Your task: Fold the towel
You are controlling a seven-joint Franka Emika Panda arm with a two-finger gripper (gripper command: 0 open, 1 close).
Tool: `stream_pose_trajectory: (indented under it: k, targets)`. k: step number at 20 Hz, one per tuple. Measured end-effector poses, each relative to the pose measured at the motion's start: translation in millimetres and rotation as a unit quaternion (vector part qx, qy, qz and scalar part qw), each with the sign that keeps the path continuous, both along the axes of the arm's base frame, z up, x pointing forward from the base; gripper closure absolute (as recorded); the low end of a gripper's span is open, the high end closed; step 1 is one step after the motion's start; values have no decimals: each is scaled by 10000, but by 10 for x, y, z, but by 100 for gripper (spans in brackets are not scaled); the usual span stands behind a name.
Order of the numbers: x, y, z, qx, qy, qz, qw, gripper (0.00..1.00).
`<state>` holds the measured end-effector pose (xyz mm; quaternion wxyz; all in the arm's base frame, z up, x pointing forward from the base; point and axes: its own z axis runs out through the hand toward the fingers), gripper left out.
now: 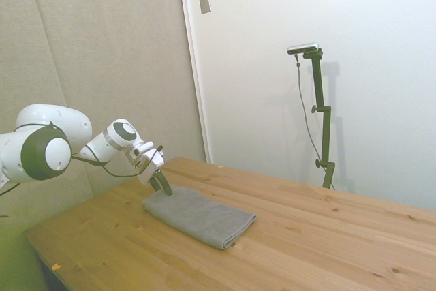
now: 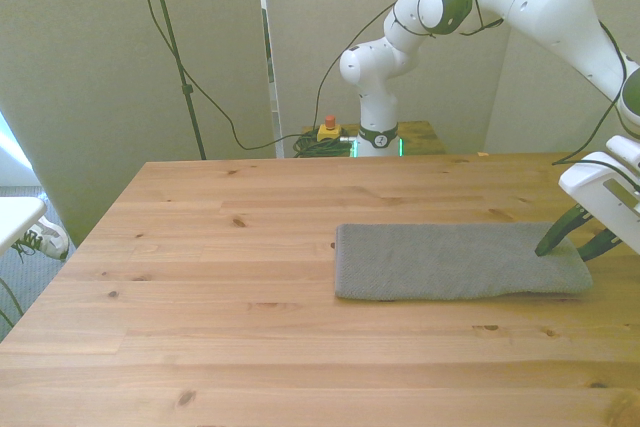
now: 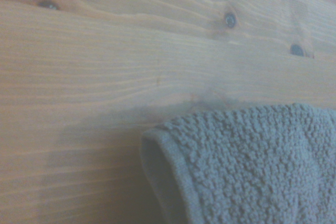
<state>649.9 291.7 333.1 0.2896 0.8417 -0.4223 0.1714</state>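
My gripper will make the grey towel come apart into loose, open folds when it lifts and carries the towel's raised end over, because the layers gape there.
The grey towel lies flat and lengthwise on the wooden table, a folded rectangle with thick layered edges. My gripper is tilted down at the towel's short end at the front view's right. Its dark fingers are open and straddle that end, with the tips at the cloth. In the side view the gripper touches the towel at its end nearest the arm. The wrist view shows a rounded corner of the towel on bare wood.
The table's edge at the front view's right runs just past the gripper. Behind the table's far edge, cables and a red button box sit on a wooden stand by the robot's base.
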Motion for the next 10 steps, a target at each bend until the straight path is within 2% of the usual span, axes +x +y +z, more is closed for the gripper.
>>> stream_pose_trajectory:
  k: [6, 10]
  targets:
    - [-25, -31, 9, 13, -1, 17, 10000, 100]
    - [-26, -73, 115, 78, -84, 28, 9999, 100]
